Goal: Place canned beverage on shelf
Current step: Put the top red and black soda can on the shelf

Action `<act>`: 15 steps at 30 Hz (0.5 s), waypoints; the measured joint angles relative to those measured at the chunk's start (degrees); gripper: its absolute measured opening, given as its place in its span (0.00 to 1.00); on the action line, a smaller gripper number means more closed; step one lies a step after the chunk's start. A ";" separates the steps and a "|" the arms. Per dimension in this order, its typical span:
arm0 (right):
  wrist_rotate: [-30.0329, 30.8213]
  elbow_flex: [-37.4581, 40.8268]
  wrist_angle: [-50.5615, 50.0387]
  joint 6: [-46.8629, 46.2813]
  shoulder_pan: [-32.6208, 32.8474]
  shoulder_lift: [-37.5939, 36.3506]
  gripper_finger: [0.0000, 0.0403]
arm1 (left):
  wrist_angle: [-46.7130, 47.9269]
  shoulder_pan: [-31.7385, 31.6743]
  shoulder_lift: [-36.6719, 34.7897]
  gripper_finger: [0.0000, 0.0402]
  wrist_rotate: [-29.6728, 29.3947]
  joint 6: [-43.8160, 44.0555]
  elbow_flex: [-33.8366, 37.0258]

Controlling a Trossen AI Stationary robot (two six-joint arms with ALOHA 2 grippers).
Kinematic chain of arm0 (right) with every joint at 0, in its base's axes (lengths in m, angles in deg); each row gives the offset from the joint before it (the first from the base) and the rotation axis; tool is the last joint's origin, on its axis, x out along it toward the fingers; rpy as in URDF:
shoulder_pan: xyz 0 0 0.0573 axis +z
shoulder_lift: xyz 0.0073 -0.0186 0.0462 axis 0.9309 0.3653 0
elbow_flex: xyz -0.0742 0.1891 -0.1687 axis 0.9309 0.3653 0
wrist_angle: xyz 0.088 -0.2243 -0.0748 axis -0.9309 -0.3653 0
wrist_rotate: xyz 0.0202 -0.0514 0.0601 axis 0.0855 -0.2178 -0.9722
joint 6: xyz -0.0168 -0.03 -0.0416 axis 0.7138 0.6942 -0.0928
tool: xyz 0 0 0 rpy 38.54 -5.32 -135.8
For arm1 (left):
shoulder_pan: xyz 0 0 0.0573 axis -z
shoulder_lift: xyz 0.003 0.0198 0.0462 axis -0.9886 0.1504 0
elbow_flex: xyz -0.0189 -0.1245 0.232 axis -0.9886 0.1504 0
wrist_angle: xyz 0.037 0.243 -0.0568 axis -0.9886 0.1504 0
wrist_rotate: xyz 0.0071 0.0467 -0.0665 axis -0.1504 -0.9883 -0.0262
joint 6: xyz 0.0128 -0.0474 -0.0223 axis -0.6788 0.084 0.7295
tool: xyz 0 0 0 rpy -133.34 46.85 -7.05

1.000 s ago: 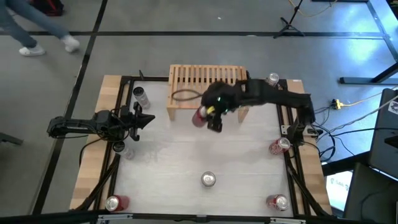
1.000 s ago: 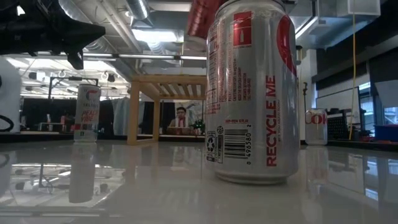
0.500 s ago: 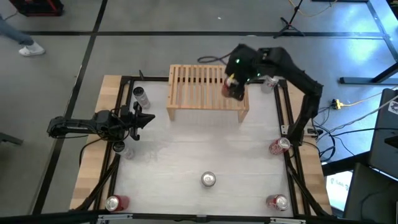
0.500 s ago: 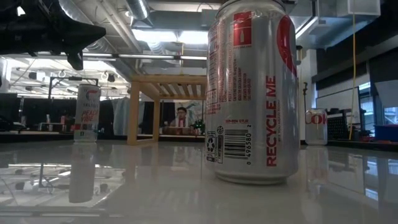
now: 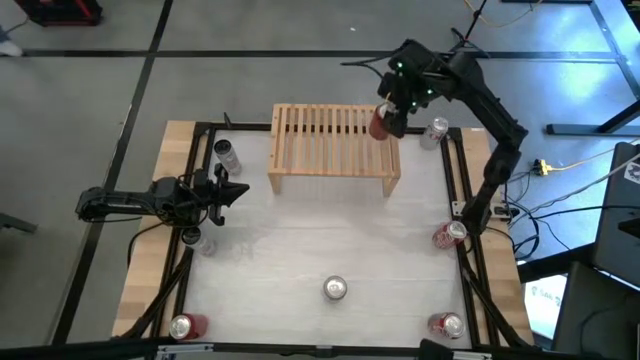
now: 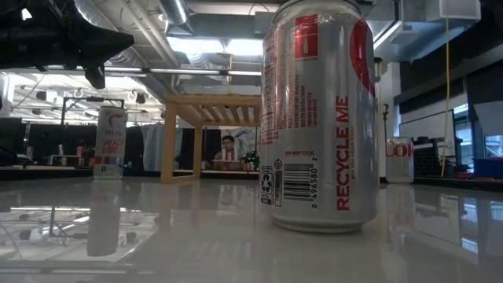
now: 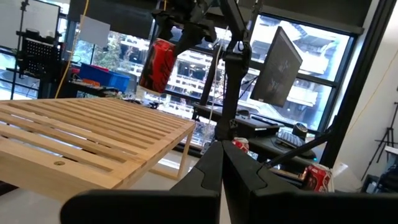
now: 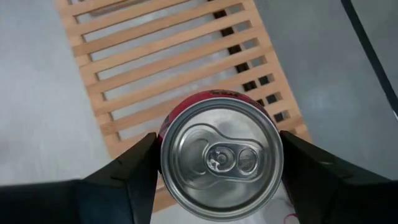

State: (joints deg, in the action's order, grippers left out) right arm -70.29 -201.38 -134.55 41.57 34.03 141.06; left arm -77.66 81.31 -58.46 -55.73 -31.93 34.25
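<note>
My right gripper is holding the red can [image 5: 378,124] top up over the shelf's empty slats [image 5: 375,147]. It should keep lowering the can until the can's base rests on the slats, then let go.
My right gripper [image 5: 385,118] is shut on a red can [image 5: 379,124], held in the air above the far right corner of the light-wood shelf [image 5: 333,148]. The can also shows from above in the right wrist view [image 8: 219,157] and from the side in the left wrist view [image 7: 157,64], well above the shelf's slatted top [image 7: 93,140]. My left gripper [image 5: 240,192] is shut and empty at the table's left side, pointing toward the shelf. My right gripper pinches the can's side wall [image 8: 166,134] between its two fingers [image 8: 134,168], one on each side of the upper body. The fingers come from above, pointing down. The can hangs nearly upright, slightly tilted, top up, clear of the shelf.
Several other cans stand about the table: one at the middle near edge [image 5: 334,289], red ones at the near corners [image 5: 182,326] [image 5: 447,325], one at the right edge [image 5: 449,235], one beyond the shelf's right end [image 5: 437,130], and pale ones at the left [image 5: 227,156].
My right gripper has carried the red can from high over the table in front of the shelf toward the far right, over the shelf's right end. The can has gone from tilted high at the shelf's front to high above the far right corner.
</note>
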 joint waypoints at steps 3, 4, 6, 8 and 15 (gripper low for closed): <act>-0.55 0.78 0.14 0.87 -1.07 0.41 0.64 | 0.00 0.00 -0.01 0.00 0.00 0.86 0.00; -1.00 1.56 0.13 1.34 -1.43 0.50 0.64 | 0.02 0.00 0.00 0.00 -0.02 1.14 0.00; -1.64 3.50 0.07 1.68 -1.67 0.56 0.64 | 0.02 0.00 0.00 0.00 -0.02 1.22 0.00; -1.97 5.51 0.34 2.48 -1.97 0.46 0.64 | 0.00 0.00 0.00 0.00 -0.13 1.25 0.00; -2.60 9.79 3.06 5.27 -1.88 0.13 0.64 | 0.00 0.00 0.00 0.00 -0.59 1.03 0.00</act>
State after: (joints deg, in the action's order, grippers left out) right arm -72.89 -191.60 -131.49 46.84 32.15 141.18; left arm -77.66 81.31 -58.46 -56.32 -30.90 34.25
